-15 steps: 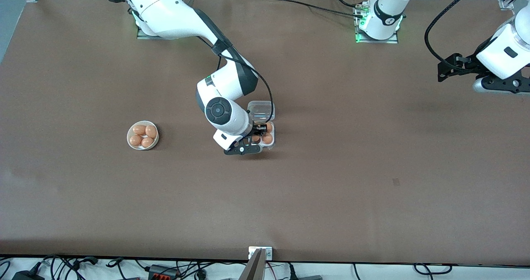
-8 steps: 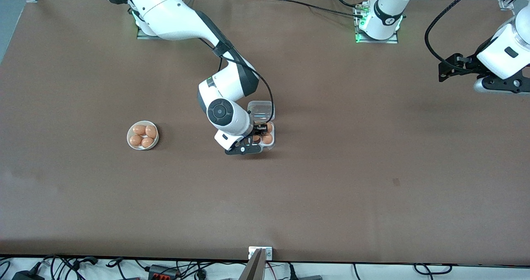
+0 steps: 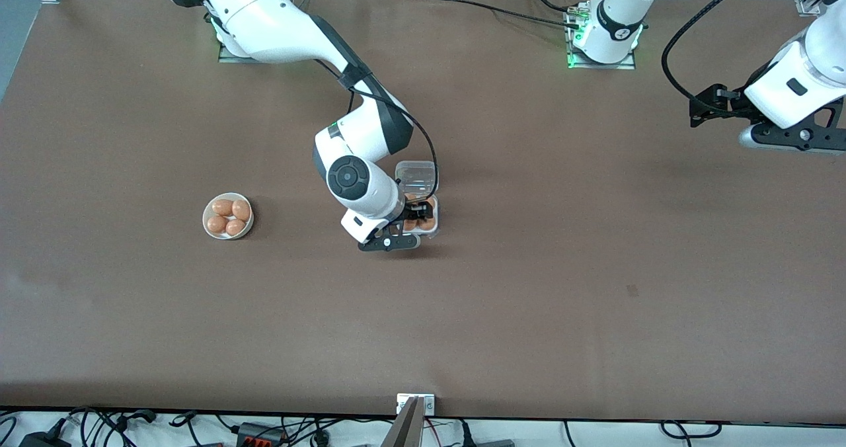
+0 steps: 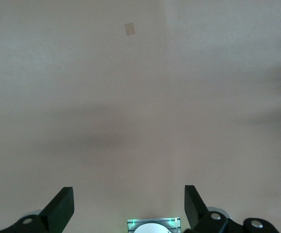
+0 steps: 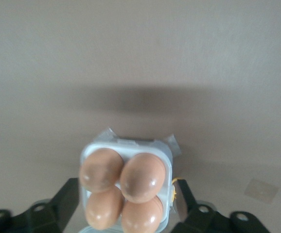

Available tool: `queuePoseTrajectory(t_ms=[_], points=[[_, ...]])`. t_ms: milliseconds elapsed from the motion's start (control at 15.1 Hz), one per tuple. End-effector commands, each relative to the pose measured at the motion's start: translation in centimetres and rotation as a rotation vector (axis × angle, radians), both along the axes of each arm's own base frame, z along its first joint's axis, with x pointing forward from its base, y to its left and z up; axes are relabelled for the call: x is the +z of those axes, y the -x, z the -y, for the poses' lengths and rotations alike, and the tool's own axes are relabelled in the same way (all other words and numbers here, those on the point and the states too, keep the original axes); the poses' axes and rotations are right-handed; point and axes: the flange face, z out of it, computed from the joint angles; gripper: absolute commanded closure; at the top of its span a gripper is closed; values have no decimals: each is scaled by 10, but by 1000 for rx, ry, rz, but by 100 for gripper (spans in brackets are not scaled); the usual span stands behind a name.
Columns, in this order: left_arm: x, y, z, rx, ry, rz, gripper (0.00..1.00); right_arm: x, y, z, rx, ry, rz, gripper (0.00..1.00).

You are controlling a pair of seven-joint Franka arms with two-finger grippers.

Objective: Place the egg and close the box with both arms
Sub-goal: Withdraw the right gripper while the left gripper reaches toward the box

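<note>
The clear lid (image 3: 416, 174) and the box meet along one shared edge (image 3: 414, 193), so I expect the lid to swing over and stay closed when I push it.
The box (image 3: 431, 225) stands mid-table, its clear lid (image 3: 416, 173) lying open toward the robots' bases. In the right wrist view the box (image 5: 126, 148) holds four orange-brown eggs, one per cup, such as this egg (image 5: 143, 175); I cannot tell them apart. My right gripper (image 3: 418, 214) is low over the box, open and empty (image 5: 126, 206), with one finger on each side of the white base. My left gripper (image 3: 699, 110) hangs open and empty (image 4: 128, 206) over bare table at the left arm's end.
A round white bowl (image 3: 206, 225) with several more eggs sits toward the right arm's end. The left arm's base plate (image 3: 601, 60) glows green, also in the left wrist view (image 4: 154, 224). A small tape patch (image 3: 632, 290) lies on the table.
My right gripper has shifted a little farther over the box and now covers more of the eggs. My left arm has moved slightly toward the middle of the table.
</note>
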Motion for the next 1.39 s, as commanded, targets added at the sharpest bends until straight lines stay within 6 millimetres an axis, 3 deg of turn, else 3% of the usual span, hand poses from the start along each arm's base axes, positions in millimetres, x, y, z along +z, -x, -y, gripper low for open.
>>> queuePoseTrajectory(t_ms=[0,264,330,396,528,594,726,858,1057,1189,1321], points=[[-3,-8,2,-21,-26,-16,0,67,-20,46,-52,6,-19,0],[-18,-3,4,-27,-20,-109,0,131,-48,141,-97,129,-13,0],[-18,0,7,-25,-10,-132,12,145,-56,169,-130,127,-16,0],[-21,3,13,-34,7,-155,34,153,-63,196,-161,130,-27,0],[-25,8,38,-64,34,-177,75,171,-68,243,-213,137,-58,0],[-31,10,54,-78,50,-192,88,179,-70,268,-234,149,-70,0],[-50,17,100,-47,83,-215,97,197,-72,312,-181,207,-45,0],[-70,27,150,-25,75,-207,99,217,-70,329,-149,264,1,0],[-96,40,229,-16,78,-161,99,219,-62,344,-152,326,-46,0],[-120,45,273,9,92,-150,99,231,-60,354,-158,333,-33,0],[-165,54,311,-41,106,-209,99,233,-64,391,-190,319,-42,0]])
